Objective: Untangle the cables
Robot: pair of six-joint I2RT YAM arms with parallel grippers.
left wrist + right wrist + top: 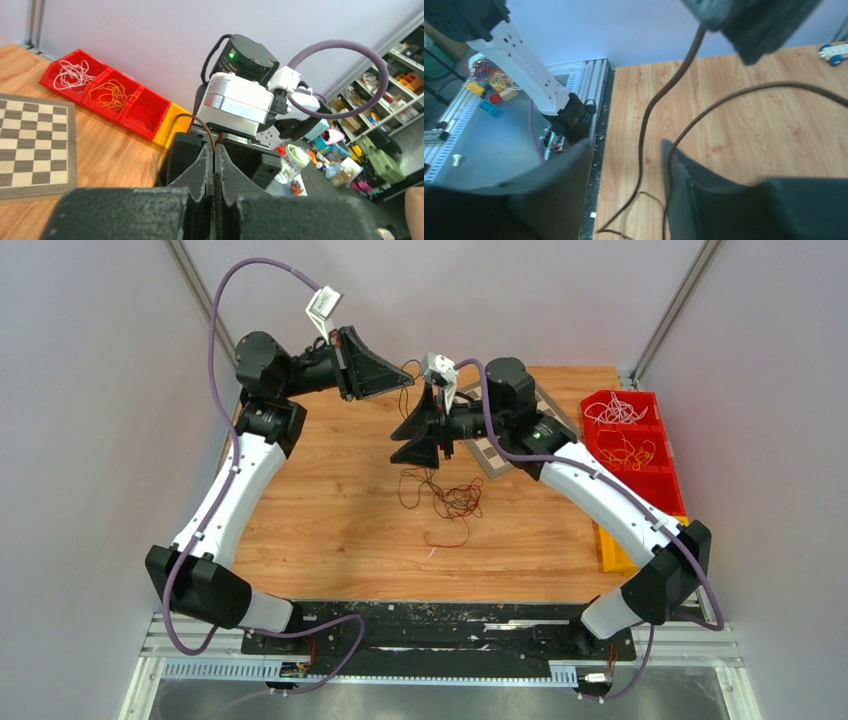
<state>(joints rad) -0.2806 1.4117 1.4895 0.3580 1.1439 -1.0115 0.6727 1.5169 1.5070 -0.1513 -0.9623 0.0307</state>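
Observation:
The dark brown cable (pixel 415 362) is in my left gripper, far from the yellow bin, so my right gripper should grab the cable's hanging piece (pixel 403 403) and bring it to the bin.
My left gripper (pixel 403 375) is raised over the back of the table, shut on a dark brown cable (pixel 206 131) that runs out from between its fingertips. That cable hangs down past my right gripper (pixel 624 150), which is open with one strand (pixel 643 131) passing between its fingers and a second strand lying against the right finger (pixel 704 190). Below both grippers, a loose tangle of red and dark brown cables (pixel 452 498) lies on the wooden table (pixel 330 510). My right gripper (pixel 393 448) hovers high above that tangle, facing left.
Red bins (pixel 655 485) at the right edge hold white cables (pixel 614 410) and yellow-orange cables (pixel 626 450). A yellow bin (pixel 608 552) sits in front of them. A checkerboard (pixel 492 452) lies partly under the right arm.

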